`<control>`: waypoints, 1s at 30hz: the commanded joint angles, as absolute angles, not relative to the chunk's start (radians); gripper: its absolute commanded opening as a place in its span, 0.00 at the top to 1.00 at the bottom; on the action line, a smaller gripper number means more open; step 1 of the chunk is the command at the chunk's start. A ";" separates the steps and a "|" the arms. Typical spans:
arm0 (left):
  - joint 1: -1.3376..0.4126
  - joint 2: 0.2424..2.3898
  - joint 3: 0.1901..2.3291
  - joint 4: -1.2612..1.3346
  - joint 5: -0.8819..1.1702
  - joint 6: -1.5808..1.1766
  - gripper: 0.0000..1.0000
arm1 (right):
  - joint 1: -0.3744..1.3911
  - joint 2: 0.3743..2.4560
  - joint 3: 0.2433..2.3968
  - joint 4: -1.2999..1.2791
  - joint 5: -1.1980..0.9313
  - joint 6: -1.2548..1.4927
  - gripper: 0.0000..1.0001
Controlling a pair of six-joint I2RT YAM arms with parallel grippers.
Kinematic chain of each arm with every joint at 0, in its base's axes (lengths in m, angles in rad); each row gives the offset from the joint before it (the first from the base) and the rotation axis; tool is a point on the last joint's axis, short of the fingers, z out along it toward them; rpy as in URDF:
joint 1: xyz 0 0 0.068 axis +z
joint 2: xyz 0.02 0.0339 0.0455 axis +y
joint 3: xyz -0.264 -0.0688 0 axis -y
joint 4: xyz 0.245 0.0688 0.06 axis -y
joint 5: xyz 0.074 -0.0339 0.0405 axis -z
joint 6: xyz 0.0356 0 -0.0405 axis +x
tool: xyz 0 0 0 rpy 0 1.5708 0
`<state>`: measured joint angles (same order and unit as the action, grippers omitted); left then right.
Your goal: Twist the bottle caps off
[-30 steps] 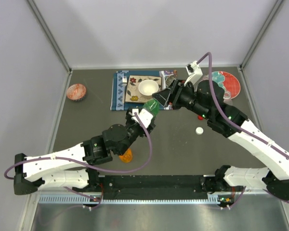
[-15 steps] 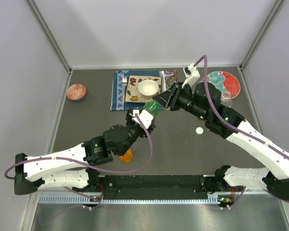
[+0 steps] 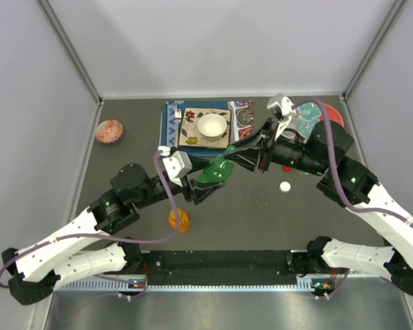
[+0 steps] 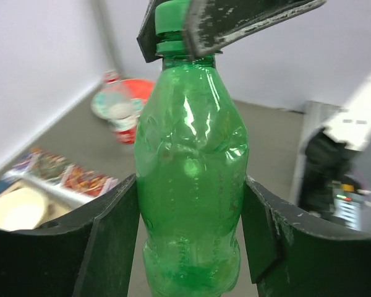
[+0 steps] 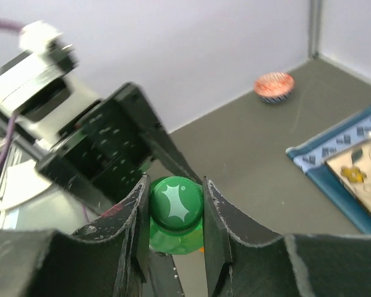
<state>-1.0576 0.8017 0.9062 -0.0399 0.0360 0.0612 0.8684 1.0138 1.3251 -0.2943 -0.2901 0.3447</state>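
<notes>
I go on turning the centred green cap with my right gripper until the twist ends, then release, with my left gripper shut on the green bottle's body.
The small green bottle hangs tilted above the table between both arms. My left gripper is shut on the green bottle's body, a finger on each side. My right gripper is shut on the green cap, which sits on the bottle's neck. From the left wrist the green cap shows at the top between the right fingers. The orange bottle lies on the table below the left arm. A loose white cap lies right of centre. A clear bottle with a red label stands at the plate.
A white bowl sits on a patterned mat at the back. A small patterned bowl is at the far left. A red plate lies at the back right, partly behind my right arm. Grey walls enclose the table.
My right jaws have closed on the green cap. The left arm drew back to the left, tilting the bottle's neck toward the right gripper. The orange bottle is now uncovered.
</notes>
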 commanded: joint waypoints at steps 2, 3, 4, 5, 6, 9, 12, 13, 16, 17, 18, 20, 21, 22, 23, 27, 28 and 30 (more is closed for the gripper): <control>-0.881 0.819 0.974 0.035 0.708 -0.194 0.76 | 0.870 0.973 1.381 -0.267 -0.711 0.172 1.00; -0.846 0.828 0.974 0.057 0.765 -0.221 0.76 | 0.870 0.976 1.384 -0.268 -0.748 0.170 1.00; -0.830 0.839 0.976 0.083 0.849 -0.250 0.76 | 0.870 0.979 1.384 -0.268 -0.817 0.169 1.00; -0.816 0.860 0.976 0.139 0.897 -0.314 0.76 | 0.870 0.979 1.387 -0.270 -0.853 0.166 1.00; -0.795 0.873 0.974 0.178 0.934 -0.348 0.76 | 0.870 0.983 1.387 -0.268 -0.885 0.166 1.00; -0.767 0.928 0.963 0.337 1.067 -0.495 0.75 | 0.871 0.991 1.388 -0.271 -1.011 0.158 1.00; -0.759 0.974 0.957 0.476 1.146 -0.613 0.74 | 0.870 0.985 1.378 -0.275 -1.094 0.137 1.00; -0.758 0.983 0.954 0.507 1.155 -0.636 0.73 | 0.870 0.979 1.373 -0.275 -1.144 0.130 1.00; -0.755 1.008 0.956 0.575 1.184 -0.696 0.73 | 0.870 0.963 1.358 -0.282 -1.210 0.101 1.00; -0.753 1.017 0.959 0.583 1.196 -0.712 0.73 | 0.870 0.960 1.353 -0.284 -1.218 0.086 1.00; -0.752 1.023 0.960 0.594 1.200 -0.719 0.73 | 0.868 0.956 1.350 -0.299 -1.226 0.078 1.00; -0.752 1.037 0.962 0.632 1.210 -0.750 0.73 | 0.868 0.947 1.345 -0.325 -1.246 0.039 1.00; -0.752 1.042 0.962 0.647 1.219 -0.762 0.73 | 0.868 0.943 1.345 -0.362 -1.244 0.019 1.00; -0.749 1.049 0.963 0.676 1.223 -0.775 0.73 | 0.868 0.942 1.345 -0.392 -1.232 0.006 1.00; -0.749 1.058 0.963 0.689 1.226 -0.796 0.73 | 0.868 0.937 1.350 -0.426 -1.206 -0.067 1.00; -0.750 1.077 0.966 0.715 1.239 -0.822 0.73 | 0.868 0.950 1.384 -0.616 -1.112 -0.193 1.00; -0.750 1.078 0.966 0.716 1.244 -0.822 0.73 | 0.868 0.946 1.384 -0.626 -1.106 -0.198 1.00; -0.749 1.080 0.966 0.709 1.244 -0.819 0.73 | 0.868 0.937 1.378 -0.624 -1.098 -0.204 1.00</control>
<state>-0.7727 1.0878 0.9367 0.5777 1.3159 -0.7853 0.8543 0.9516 1.3743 -0.4149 -1.0210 -0.1440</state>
